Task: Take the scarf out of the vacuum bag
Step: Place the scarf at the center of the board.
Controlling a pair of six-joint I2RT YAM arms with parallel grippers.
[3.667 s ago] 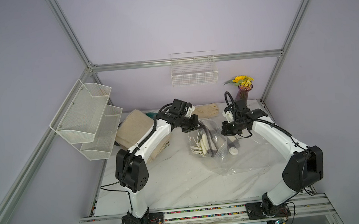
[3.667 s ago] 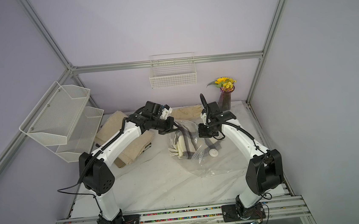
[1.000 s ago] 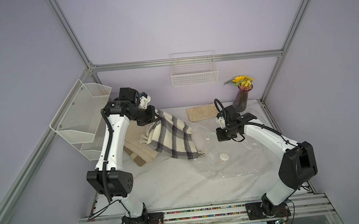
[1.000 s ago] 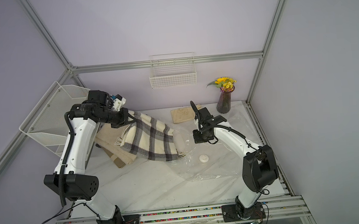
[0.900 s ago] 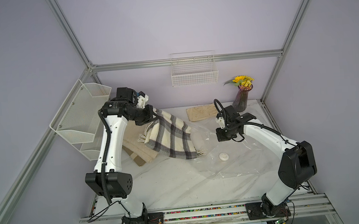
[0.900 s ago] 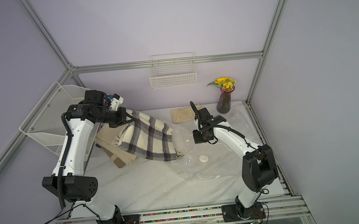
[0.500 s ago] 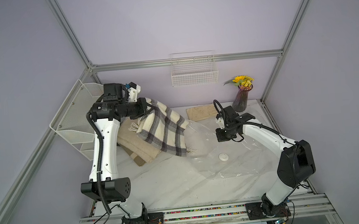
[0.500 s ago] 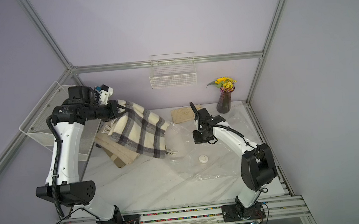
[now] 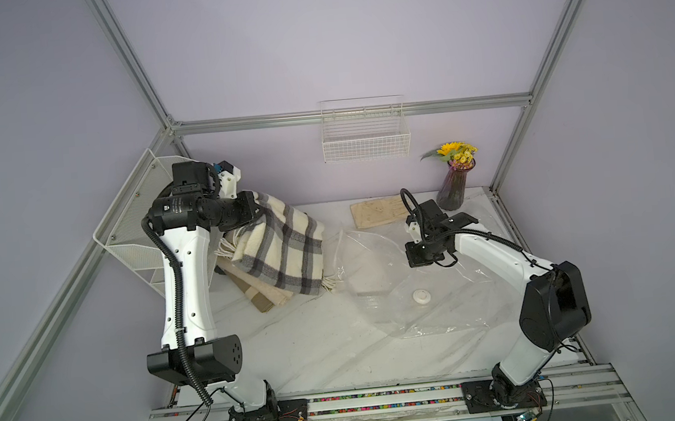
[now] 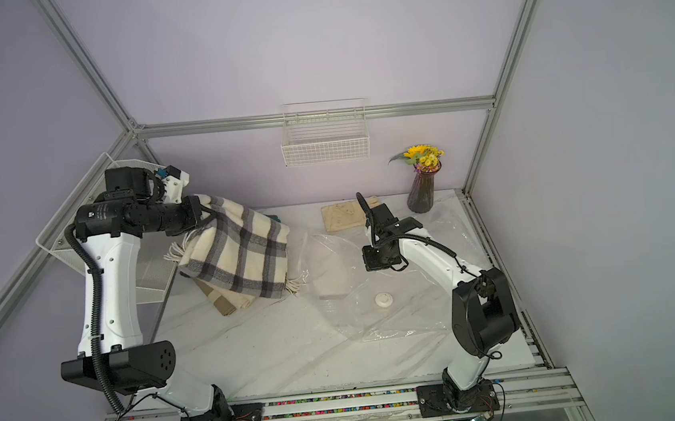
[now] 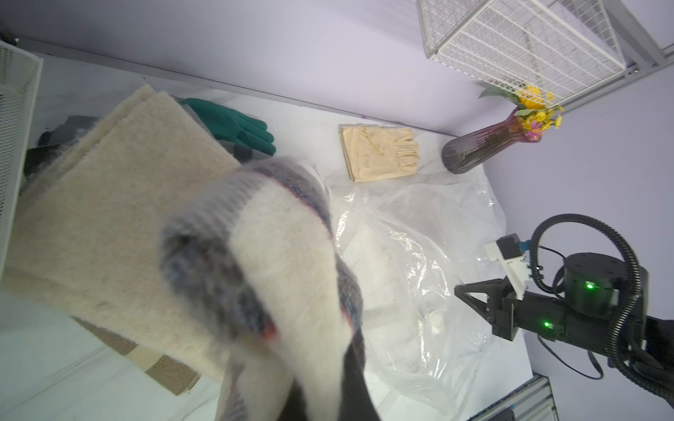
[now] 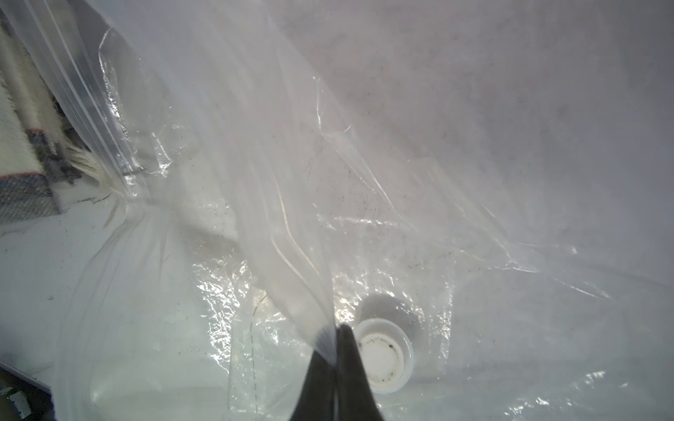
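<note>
The scarf's fringe [image 9: 328,282] is clear of the vacuum bag, so my left gripper should keep bringing the scarf down toward the folded beige cloth [image 9: 268,287] and let go of it there.
The scarf [image 9: 281,250], cream with grey plaid, hangs in the air at the left rear in both top views [image 10: 239,253], with my left gripper [image 9: 255,208] shut on its upper end. It covers the middle of the left wrist view [image 11: 291,273] and partly hides the jaws there. Its fringe [image 12: 95,171] ends just outside the mouth of the vacuum bag [image 9: 395,265]. The clear bag lies crumpled on the table, its white valve cap [image 9: 422,296] facing up. My right gripper [image 12: 335,331] is shut on a bunched fold of the bag beside the cap [image 12: 383,361].
A folded beige cloth [image 9: 260,295] lies under the hanging scarf, with a green glove [image 11: 237,127] behind it. Beige gloves [image 9: 377,212] and a vase of flowers [image 9: 454,184] stand at the back. A white mesh shelf [image 9: 134,237] is at the left, a wire basket [image 9: 364,134] on the wall.
My left arm has risen and swung left and back, carrying the scarf clear of the bag's mouth. The right gripper has kept its hold on the bag in place.
</note>
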